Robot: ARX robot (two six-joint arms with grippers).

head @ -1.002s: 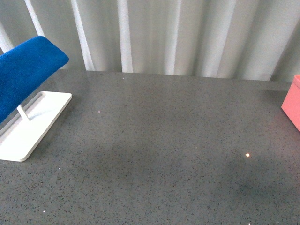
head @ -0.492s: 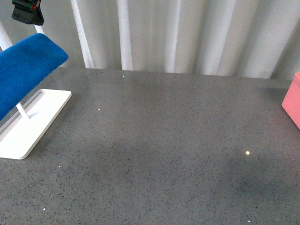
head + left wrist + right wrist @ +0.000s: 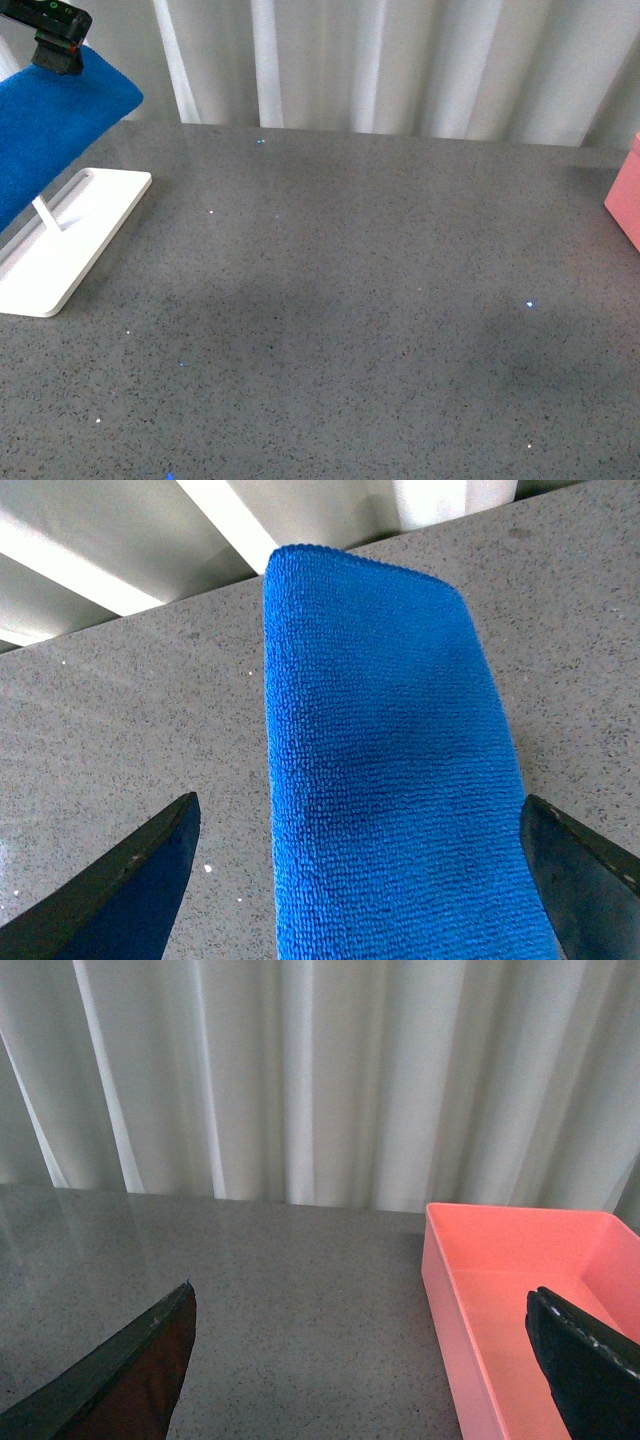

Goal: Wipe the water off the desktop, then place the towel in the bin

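My gripper will uncover hidden slanting rack bars when it lifts the towel (image 3: 62, 128), because the towel keeps a straight slope above the white post (image 3: 46, 213).
The royal-blue towel (image 3: 50, 130) hangs over a rack at the far left of the grey speckled desktop (image 3: 350, 300). My left gripper (image 3: 55, 55) is just above the towel's top edge, only its black tip showing in the front view. In the left wrist view it (image 3: 360, 880) is open, its two fingers standing either side of the towel (image 3: 385, 780) without touching it. The pink bin (image 3: 625, 200) shows as a corner at the right edge. In the right wrist view my right gripper (image 3: 370, 1380) is open and empty, over the desktop (image 3: 290, 1300) beside the bin (image 3: 520, 1290).
The white flat rack base (image 3: 60, 250) with a white upright post (image 3: 45, 215) stands at the left under the towel. Pale pleated curtains (image 3: 380, 60) close off the back edge of the desktop. A faint darker patch (image 3: 300, 320) lies mid-desktop.
My left gripper has come into the front view at the top left and dropped down to the towel's top edge. The view has shifted slightly; towel and rack stay put.
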